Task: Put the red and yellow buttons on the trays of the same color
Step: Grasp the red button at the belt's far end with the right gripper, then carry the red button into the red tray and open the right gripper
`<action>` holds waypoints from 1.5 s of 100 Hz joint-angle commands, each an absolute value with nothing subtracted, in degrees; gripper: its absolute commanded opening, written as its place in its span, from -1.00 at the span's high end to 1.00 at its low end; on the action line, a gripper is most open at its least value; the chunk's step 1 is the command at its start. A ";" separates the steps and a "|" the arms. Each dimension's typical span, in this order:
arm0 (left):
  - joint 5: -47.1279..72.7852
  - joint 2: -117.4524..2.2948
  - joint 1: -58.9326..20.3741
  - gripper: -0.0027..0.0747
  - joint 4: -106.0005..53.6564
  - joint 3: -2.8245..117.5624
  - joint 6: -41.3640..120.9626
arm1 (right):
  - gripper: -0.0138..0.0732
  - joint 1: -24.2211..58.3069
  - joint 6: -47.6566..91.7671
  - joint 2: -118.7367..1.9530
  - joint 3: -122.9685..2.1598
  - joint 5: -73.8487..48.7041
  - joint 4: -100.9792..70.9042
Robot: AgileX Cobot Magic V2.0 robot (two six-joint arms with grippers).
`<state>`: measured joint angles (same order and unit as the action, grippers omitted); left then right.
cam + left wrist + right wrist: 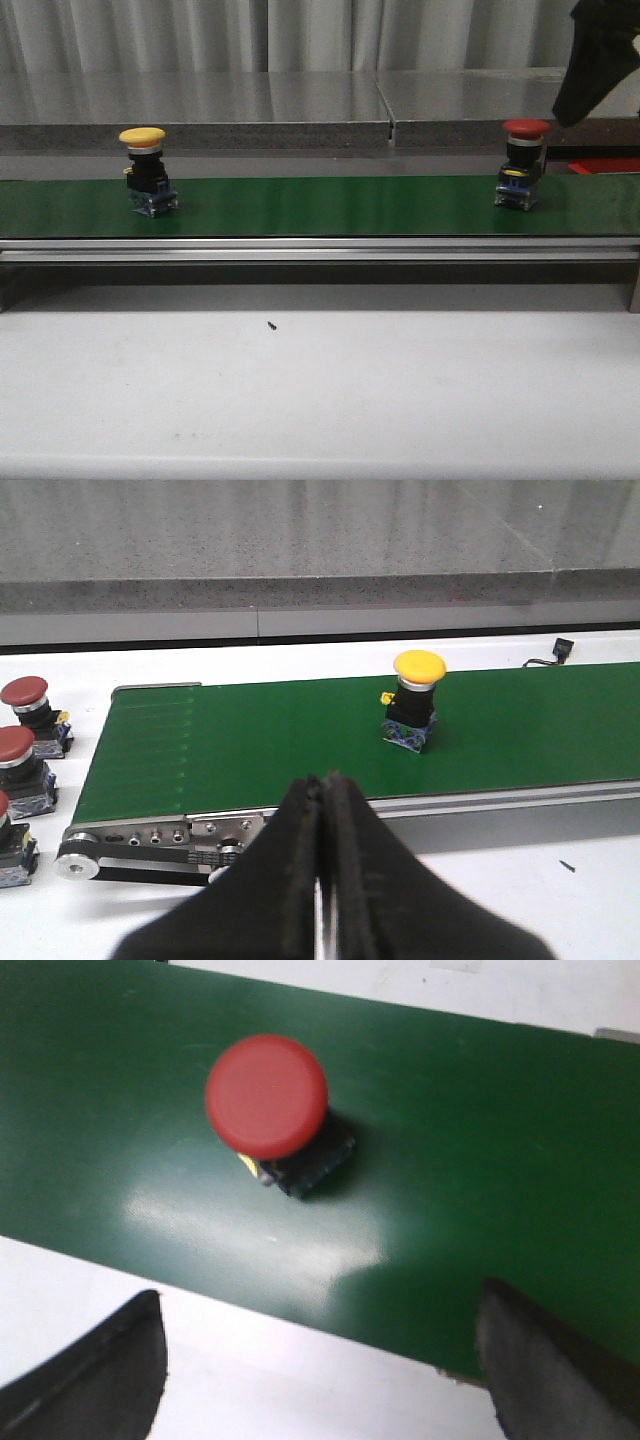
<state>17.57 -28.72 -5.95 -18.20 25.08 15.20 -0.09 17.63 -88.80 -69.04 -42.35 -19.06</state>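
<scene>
The red button [521,165] is under my right gripper and out of my left gripper's reach, so my right gripper should take it to the red tray [606,165] behind the belt.
A yellow button [145,170] stands upright on the green belt [320,205] at the left; it also shows in the left wrist view [415,700]. A red button [523,162] stands upright on the belt at the right, and from above in the right wrist view [270,1105]. My left gripper [325,880] is shut and empty, short of the belt's near rail and to the left of the yellow button. My right gripper [320,1360] is open and empty, above the red button; part of it shows at the top right of the front view [600,55]. Part of the red tray is in view behind the belt at the right.
Several spare red buttons [25,705] stand on the white table beyond the belt's left end. The belt roller and metal bracket [150,840] lie below my left gripper. The red tray [605,165] sits behind the belt at the right. A grey wall ledge [200,125] runs behind.
</scene>
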 commanded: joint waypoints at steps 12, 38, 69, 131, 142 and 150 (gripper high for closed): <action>13.06 -28.94 -6.35 0.98 -19.18 26.76 15.12 | -0.75 1.59 18.78 -91.92 -75.84 -38.23 -18.59; 13.06 -28.94 -6.35 0.98 -19.18 26.76 15.12 | -0.54 0.89 18.03 -99.07 -80.62 -36.23 -14.84; 12.95 -28.94 -6.35 0.98 -19.18 26.76 15.12 | 0.38 -1.80 16.08 -101.83 -84.47 -41.35 -14.87; 12.95 -28.94 -6.35 0.98 -19.18 26.76 15.12 | 0.38 -21.08 16.02 -114.77 -107.68 -47.03 -15.20; 12.95 -28.94 -6.35 0.98 -19.18 26.76 15.12 | 0.38 -21.75 16.02 -117.76 -108.32 -44.67 -15.20; 12.95 -28.94 -6.35 0.98 -19.18 26.76 15.12 | 0.38 -21.91 16.02 -119.73 -108.32 -42.91 -15.20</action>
<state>17.53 -28.72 -5.95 -18.20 25.08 15.20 -21.48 15.92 -121.56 -106.13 -47.33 -14.34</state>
